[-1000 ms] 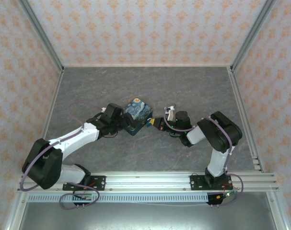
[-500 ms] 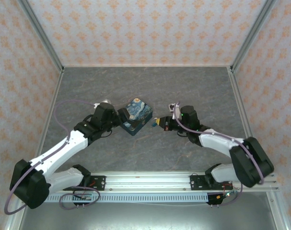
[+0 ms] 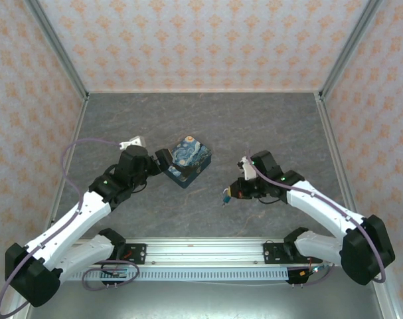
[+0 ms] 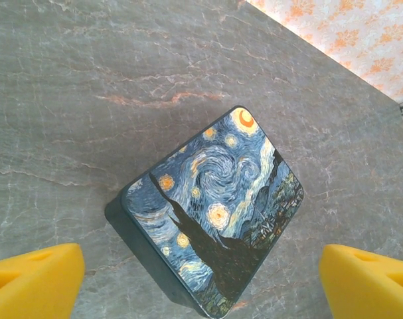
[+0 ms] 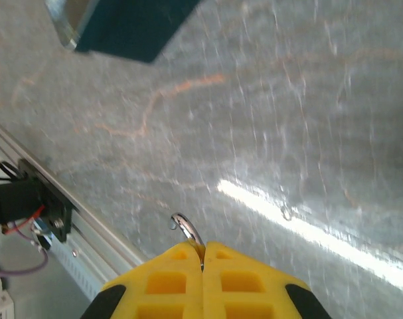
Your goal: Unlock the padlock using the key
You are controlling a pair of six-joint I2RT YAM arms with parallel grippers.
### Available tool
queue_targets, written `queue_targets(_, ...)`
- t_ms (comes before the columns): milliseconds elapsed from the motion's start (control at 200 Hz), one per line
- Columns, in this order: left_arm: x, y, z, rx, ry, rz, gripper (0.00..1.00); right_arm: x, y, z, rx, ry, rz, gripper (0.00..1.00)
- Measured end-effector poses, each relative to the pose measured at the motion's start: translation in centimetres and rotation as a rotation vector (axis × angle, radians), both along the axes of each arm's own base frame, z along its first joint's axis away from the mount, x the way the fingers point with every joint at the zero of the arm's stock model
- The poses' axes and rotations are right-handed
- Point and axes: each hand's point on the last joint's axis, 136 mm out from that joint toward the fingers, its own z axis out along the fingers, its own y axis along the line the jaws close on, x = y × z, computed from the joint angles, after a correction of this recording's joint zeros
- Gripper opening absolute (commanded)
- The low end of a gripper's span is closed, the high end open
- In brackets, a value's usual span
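Observation:
The padlock's open shackle (image 5: 186, 225) is free of the box, so my right gripper should keep lowering the padlock to the clear tabletop (image 3: 226, 210) and let go of it there.
The padlock (image 3: 224, 196) hangs as a tiny teal speck at the tip of my right gripper (image 3: 231, 191), above bare table to the right of and nearer than the box. My right gripper (image 5: 202, 249) is shut, and the padlock's thin silvery shackle (image 5: 186, 228) curves out from between its yellow fingertips; its body is hidden. The key is hidden. My left gripper (image 3: 162, 163) sits just left of the starry-print box (image 3: 188, 159), apart from it. In the left wrist view my left gripper (image 4: 201, 282) stands open, its yellow fingertips (image 4: 35, 279) wide on either side of the box (image 4: 214, 212).
The aluminium rail (image 3: 208, 251) runs along the near table edge, and its edge (image 5: 88, 232) lies close below my right gripper. Patterned walls (image 3: 201, 46) close the back and sides. A corner of the box (image 5: 121, 26) shows in the right wrist view.
My right gripper has drawn away from the box toward the near right, carrying the padlock. My left gripper has backed off the box to the left and opened wider.

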Motion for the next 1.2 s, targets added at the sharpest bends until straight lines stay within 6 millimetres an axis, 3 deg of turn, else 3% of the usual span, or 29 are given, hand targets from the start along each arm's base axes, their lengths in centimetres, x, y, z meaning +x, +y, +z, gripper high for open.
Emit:
queue_targets(190, -0.1, 0.1, 0.1, 0.008, -0.007, -0.002, 0.92, -1.5, -0.6, -3.2, -0.102, 0.130, 0.014, 0.00)
queue_targets(440, -0.4, 0.4, -0.2, 0.030, 0.003, -0.005, 0.92, -0.2, -0.3, -5.6, -0.152, 0.159, -0.014, 0.00)
queue_targets(761, -0.6, 1.0, -0.4, 0.067, 0.007, 0.001, 0.92, 2.1, -0.3, -6.1, -0.188, 0.091, -0.050, 0.29)
queue_targets(941, -0.5, 1.5, -0.3, 0.093, 0.003, 0.015, 0.94, 4.5, -1.3, -3.5, -0.181, -0.020, -0.107, 0.38)
queue_targets(1201, 0.4, 3.4, 2.1, 0.190, -0.075, 0.089, 0.94, 8.8, -5.2, 4.2, -0.222, -0.349, -0.246, 0.65)
